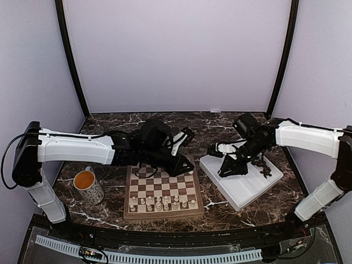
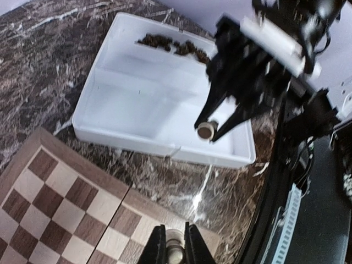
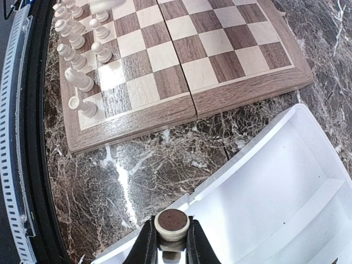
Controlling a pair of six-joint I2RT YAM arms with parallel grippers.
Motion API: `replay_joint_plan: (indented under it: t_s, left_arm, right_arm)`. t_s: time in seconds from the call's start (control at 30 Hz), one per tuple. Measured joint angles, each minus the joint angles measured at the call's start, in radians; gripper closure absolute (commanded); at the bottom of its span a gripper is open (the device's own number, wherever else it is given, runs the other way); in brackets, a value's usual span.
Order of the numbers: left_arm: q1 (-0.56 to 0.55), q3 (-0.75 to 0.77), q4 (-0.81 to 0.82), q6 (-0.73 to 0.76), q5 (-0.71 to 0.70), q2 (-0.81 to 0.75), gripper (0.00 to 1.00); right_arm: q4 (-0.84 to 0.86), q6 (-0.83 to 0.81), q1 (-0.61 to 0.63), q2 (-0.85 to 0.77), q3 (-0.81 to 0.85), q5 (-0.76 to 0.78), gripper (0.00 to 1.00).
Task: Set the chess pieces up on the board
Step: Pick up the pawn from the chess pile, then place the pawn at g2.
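Observation:
The pale pawn is hanging base down and the square before the knight is free, so the robot's left gripper should go on carrying the pawn there until it stands.
The board lies in the middle, with several pale chess pieces standing on its two near rows. Those pale pieces line the board's left edge in the right wrist view. My left gripper is shut on a pale piece over the near right part of the board. My right gripper hangs over the white tray's near rim, shut on a pale piece whose brown felt base faces the camera. Dark pieces lie heaped in the tray's far compartment.
The white compartmented tray sits right of the board on the marbled table. A mug that is orange inside stands left of the board. The two arms meet close together between board and tray. Purple walls enclose the table.

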Motion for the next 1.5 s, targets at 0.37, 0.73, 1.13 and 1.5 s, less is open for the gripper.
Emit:
replay_joint_plan:
  t_s: [0.37,0.73,1.13,1.5]
  left_arm:
    - [-0.072,0.030,-0.230,0.155,-0.053,0.077,0.96]
    - [-0.096,0.100,-0.344,0.220,-0.108,0.199,0.96]
    - [-0.101,0.111,-0.357,0.229,-0.106,0.206,0.96]
    - [-0.108,0.111,-0.357,0.228,-0.092,0.222,0.89]
  right_arm:
    - [0.034,0.016,-0.006,0.000,0.000,0.012,0.88]
    - [0.038,0.019,-0.006,0.000,-0.003,0.029,0.88]
    - [0.041,0.019,-0.006,0.000,-0.004,0.031,0.88]
    - [0.041,0.019,-0.006,0.000,-0.004,0.031,0.88]
